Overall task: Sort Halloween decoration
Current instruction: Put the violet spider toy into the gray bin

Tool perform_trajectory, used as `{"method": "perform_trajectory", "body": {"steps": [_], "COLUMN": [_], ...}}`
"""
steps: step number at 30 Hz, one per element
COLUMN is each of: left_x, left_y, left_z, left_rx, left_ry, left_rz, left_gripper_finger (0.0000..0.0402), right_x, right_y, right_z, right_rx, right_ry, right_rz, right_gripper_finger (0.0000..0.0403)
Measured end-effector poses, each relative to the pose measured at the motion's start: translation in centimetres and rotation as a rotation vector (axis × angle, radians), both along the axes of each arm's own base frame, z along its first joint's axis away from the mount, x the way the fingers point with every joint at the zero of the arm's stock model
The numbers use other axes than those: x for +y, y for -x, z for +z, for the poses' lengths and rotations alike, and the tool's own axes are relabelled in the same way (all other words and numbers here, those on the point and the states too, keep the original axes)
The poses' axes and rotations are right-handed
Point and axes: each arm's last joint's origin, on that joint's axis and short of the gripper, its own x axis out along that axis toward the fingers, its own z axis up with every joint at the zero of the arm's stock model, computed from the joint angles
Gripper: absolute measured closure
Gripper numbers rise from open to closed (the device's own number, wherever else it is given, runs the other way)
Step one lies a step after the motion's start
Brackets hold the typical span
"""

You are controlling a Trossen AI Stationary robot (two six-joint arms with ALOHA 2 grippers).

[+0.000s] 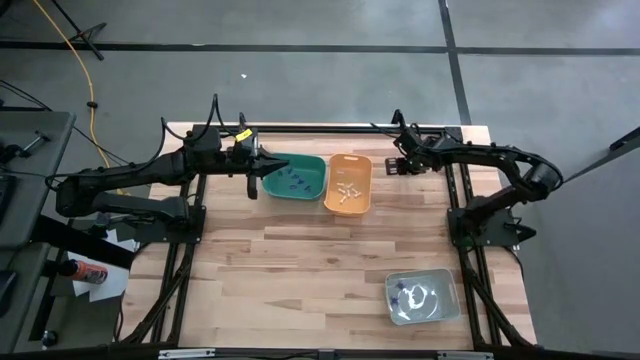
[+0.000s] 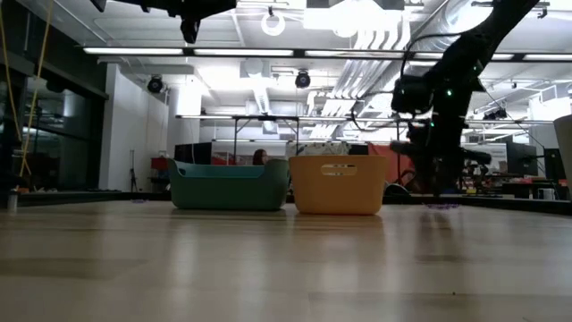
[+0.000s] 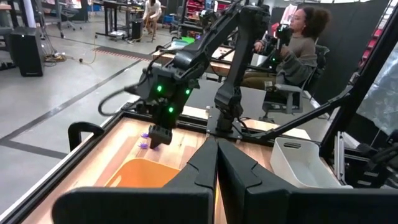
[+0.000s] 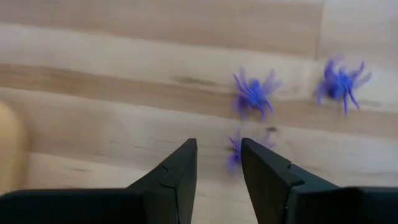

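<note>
My right gripper has a finger over the nearest purple spider's side (image 4: 237, 147). Next, I open the gripper and centre it over the spider's body (image 4: 234, 157) before I close it.
Three purple spider trinkets lie on the table's far part, right of the orange bin: two clear of my fingers (image 4: 254, 93) (image 4: 341, 81), a third (image 4: 234, 155) between them, close against one finger. My right gripper (image 4: 217, 144) (image 1: 386, 166) points down over them, open a little. My left gripper (image 3: 216, 146) (image 1: 262, 172) is shut on nothing I can see, raised over the left rim of the green bin (image 1: 318, 160), which holds purple trinkets (image 1: 295, 181). The orange bin (image 1: 350, 157) holds cream ones (image 1: 347, 192). My right gripper comes from above, pointing down, with its fingers on either side of the third purple spider (image 4: 234, 155). Part of the spider is hidden behind one finger (image 4: 264, 168). I cannot tell whether that finger touches it. The spider lies on the table.
The green bin (image 2: 230, 186) and orange bin (image 2: 338, 186) stand side by side at the table's far middle. A grey bin (image 1: 392, 280) with a few trinkets sits near the right near corner. Bare wood lies between them. A person (image 3: 298, 46) sits beyond the table.
</note>
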Motion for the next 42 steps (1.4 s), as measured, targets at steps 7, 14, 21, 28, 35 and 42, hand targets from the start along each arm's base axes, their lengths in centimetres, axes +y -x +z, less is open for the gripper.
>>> {"method": "perform_trajectory", "body": {"steps": [7, 14, 21, 28, 35, 42], "left_x": [0.0, 0.0, 0.0, 0.0, 0.0, 0.0], "left_y": [0.0, 0.0, 0.0, 0.0, 0.0, 0.0], "left_z": [0.0, 0.0, 0.0, 0.0, -0.1, -0.3], "left_rx": [0.001, 0.002, 0.002, 0.002, 0.014, 0.027], "left_ry": [-0.001, 0.000, 0.001, 0.002, 0.005, 0.008], "left_rz": [0.013, 0.017, 0.017, 0.017, 0.018, 0.018], "left_gripper_finger": [0.0401, 0.0401, 0.0401, 0.0401, 0.0401, 0.0401], "right_x": [-0.3, 0.0, 0.0, -0.1, 0.1, 1.8], "right_y": [0.0, 1.1, 1.0, 1.0, 0.9, 0.8], "right_z": [0.9, -1.4, -2.5, -2.5, -2.4, -0.4], "right_rx": [0.034, 0.083, 0.071, 0.064, 0.067, 0.041], "right_ry": [0.033, -0.035, -0.030, -0.024, -0.010, 0.015], "right_rz": [0.002, -0.084, -0.121, -0.140, -0.117, -0.005], "right_gripper_finger": [0.0281, 0.0281, 0.0281, 0.0316, 0.0392, 0.0399]}}
